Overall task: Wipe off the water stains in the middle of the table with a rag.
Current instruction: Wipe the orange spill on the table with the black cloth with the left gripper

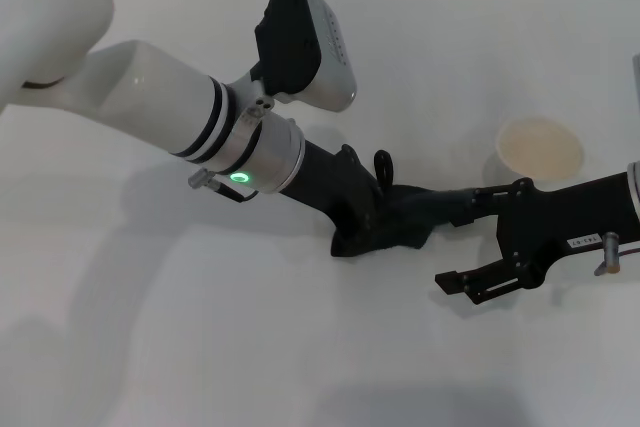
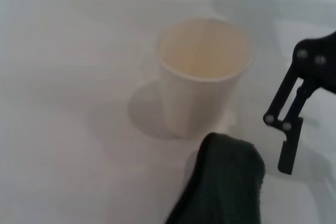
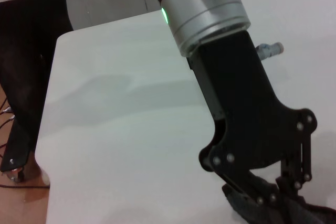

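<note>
The rag's tip (image 1: 455, 207) touches the upper finger of my right gripper, so next my left gripper pulls the rag back toward the middle of the table (image 1: 352, 265) and lets go of it there.
My left gripper (image 1: 378, 215) is shut on the dark charcoal rag (image 1: 405, 227) and holds it down on the white table (image 1: 150, 327) near the middle. The rag also shows in the left wrist view (image 2: 226, 182) and in the right wrist view (image 3: 286, 212), under the left gripper (image 3: 262, 192). My right gripper (image 1: 447, 243) is open and empty just right of the rag, with its upper finger reaching to the rag's edge. One of its fingers (image 2: 290, 129) shows in the left wrist view. No orange water stain is in view; the rag and gripper may cover it.
A pale paper cup (image 1: 540, 147) stands upright right of the rag, behind the right gripper; it also shows in the left wrist view (image 2: 202, 77). A black-draped stand on casters (image 3: 31, 51) shows beyond the table's edge (image 3: 52, 77) in the right wrist view.
</note>
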`<state>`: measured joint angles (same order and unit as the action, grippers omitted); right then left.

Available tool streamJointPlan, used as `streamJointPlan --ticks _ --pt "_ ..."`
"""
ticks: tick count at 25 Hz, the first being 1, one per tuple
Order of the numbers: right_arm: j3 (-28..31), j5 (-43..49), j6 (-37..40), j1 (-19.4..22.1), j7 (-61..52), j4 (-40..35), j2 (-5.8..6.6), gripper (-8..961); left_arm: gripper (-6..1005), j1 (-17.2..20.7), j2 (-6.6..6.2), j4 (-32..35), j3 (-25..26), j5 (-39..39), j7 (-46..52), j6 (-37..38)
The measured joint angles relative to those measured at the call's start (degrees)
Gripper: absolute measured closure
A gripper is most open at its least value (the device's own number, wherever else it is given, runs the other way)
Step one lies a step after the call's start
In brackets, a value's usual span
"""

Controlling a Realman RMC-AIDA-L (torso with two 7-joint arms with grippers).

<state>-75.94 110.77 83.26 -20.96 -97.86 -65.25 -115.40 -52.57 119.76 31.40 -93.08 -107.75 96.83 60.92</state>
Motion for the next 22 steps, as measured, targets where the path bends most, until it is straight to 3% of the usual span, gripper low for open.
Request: streamJointPlan --ticks 10,17,22 --pt "-1.4 -0.1 -0.2 -0.6 -0.1 -0.1 0.0 124 912 -0.1 -0.84 -5.2 1.1 -0.5 1.9 -8.6" --pt "-1.5 -0.2 0.1 -0.4 -0.1 -0.1 0.0 128 909 0.5 -1.34 -7.5 12.8 -7.0 1.9 -11.0" --pt "-1.5 -0.2 0.5 -0.2 0.0 -0.1 0.0 131 907 0.5 -1.01 -6.8 13.9 -8.0 1.4 -8.3"
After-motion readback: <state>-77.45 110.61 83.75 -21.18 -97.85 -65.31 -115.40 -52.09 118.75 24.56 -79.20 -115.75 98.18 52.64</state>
